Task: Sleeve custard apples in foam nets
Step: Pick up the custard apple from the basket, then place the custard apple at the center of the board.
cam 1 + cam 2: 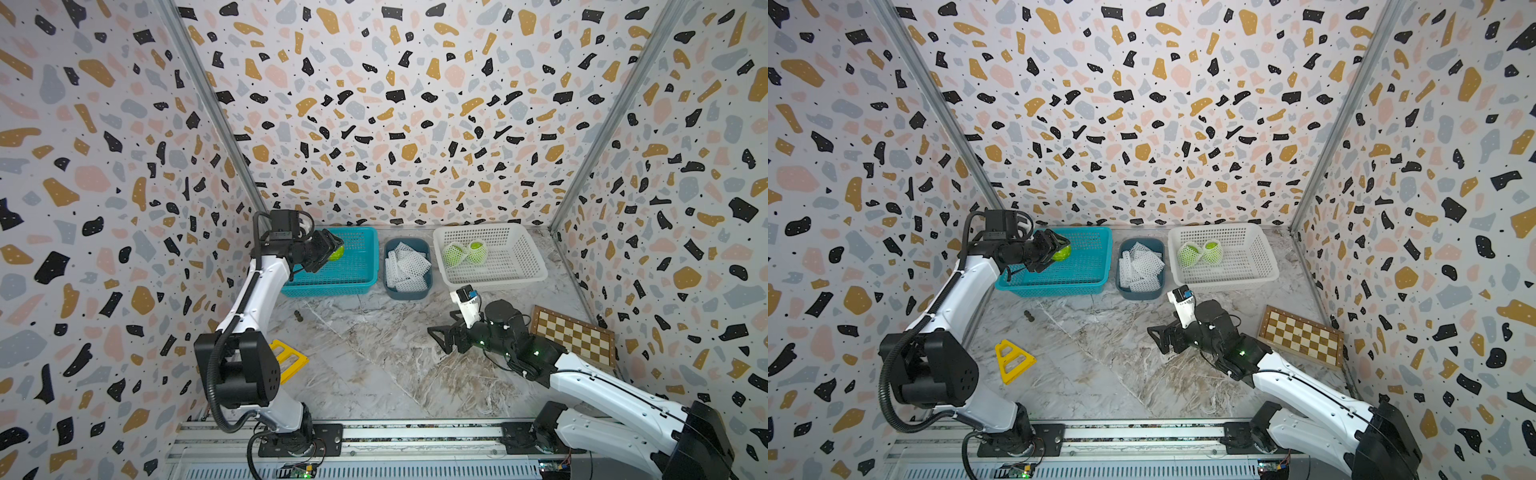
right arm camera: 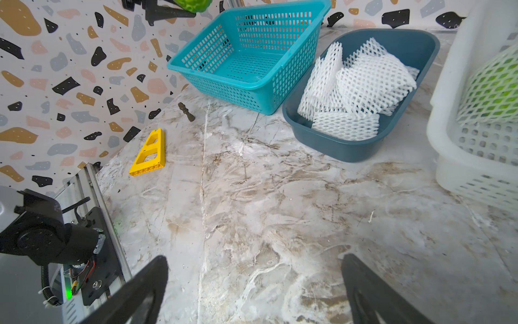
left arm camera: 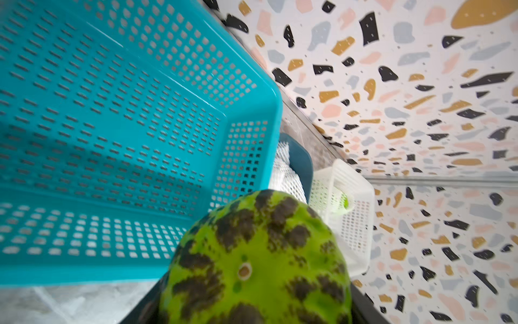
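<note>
The robot's left gripper is holding the custard apple over the teal basket (image 1: 337, 252), far from the right gripper, so the robot should hand the custard apple over in front of the tub (image 1: 412, 313).
My left gripper (image 1: 331, 252) is shut on a bare custard apple (image 1: 337, 252) and holds it in the air over the left part of the teal basket (image 1: 357, 276). In the left wrist view the green, dark-patched fruit (image 3: 256, 266) fills the space between the jaws. Foam nets (image 1: 407, 266) lie piled in a dark blue tub (image 1: 409, 293) at the back middle. Two custard apples in foam nets (image 1: 455, 254) (image 1: 478, 250) sit in the white basket (image 1: 521, 259). My right gripper (image 1: 438, 337) hovers low over the marble table, open and empty, in front of the tub.
A wooden chessboard (image 1: 573, 336) lies at the right wall behind my right arm. A yellow triangular piece (image 1: 1011, 359) and a small brown piece (image 1: 1028, 316) lie on the table's left side. The three containers stand in a row along the back wall.
</note>
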`<state>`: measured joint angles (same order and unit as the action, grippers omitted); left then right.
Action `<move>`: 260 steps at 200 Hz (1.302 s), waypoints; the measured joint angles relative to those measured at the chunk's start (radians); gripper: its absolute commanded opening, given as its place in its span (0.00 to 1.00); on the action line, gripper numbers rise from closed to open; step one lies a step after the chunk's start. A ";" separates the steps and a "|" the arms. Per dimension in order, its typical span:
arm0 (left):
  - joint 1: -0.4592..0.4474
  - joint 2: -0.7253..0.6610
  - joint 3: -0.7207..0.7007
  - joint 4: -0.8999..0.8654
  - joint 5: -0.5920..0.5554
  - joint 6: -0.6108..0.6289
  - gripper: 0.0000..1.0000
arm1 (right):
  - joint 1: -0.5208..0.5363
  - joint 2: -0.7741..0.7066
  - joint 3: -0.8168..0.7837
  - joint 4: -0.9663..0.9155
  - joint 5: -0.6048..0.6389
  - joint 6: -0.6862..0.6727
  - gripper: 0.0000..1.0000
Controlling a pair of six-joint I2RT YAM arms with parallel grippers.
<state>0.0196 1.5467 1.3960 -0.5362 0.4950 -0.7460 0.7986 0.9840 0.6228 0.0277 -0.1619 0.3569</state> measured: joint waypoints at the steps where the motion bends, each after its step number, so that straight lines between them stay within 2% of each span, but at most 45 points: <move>1: -0.002 -0.005 -0.006 0.001 0.001 -0.003 0.70 | 0.000 0.000 0.000 0.001 0.000 0.000 0.98; 56: -0.114 -0.222 -0.305 0.176 0.090 -0.190 0.70 | -0.002 0.010 0.002 0.139 -0.028 0.000 1.00; 101: -0.304 -0.333 -0.485 0.323 0.117 -0.356 0.70 | -0.003 0.016 -0.060 0.425 -0.083 0.002 1.00; 126: -0.405 -0.370 -0.534 0.376 0.109 -0.422 0.70 | -0.001 0.016 -0.177 0.609 -0.099 0.003 1.00; 147: -0.448 -0.399 -0.559 0.417 0.101 -0.467 0.70 | 0.015 0.024 -0.237 0.693 -0.098 -0.001 1.00; 211: -0.558 -0.425 -0.575 0.511 0.054 -0.558 0.70 | 0.134 0.131 -0.175 0.782 0.000 -0.038 1.00; 260: -0.612 -0.423 -0.578 0.568 0.049 -0.591 0.70 | 0.146 0.172 -0.141 0.796 0.017 -0.065 1.00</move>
<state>-0.5919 1.1240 0.8177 0.0319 0.5438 -1.3365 0.9451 1.1561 0.4820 0.8234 -0.1448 0.2916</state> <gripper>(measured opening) 0.701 0.997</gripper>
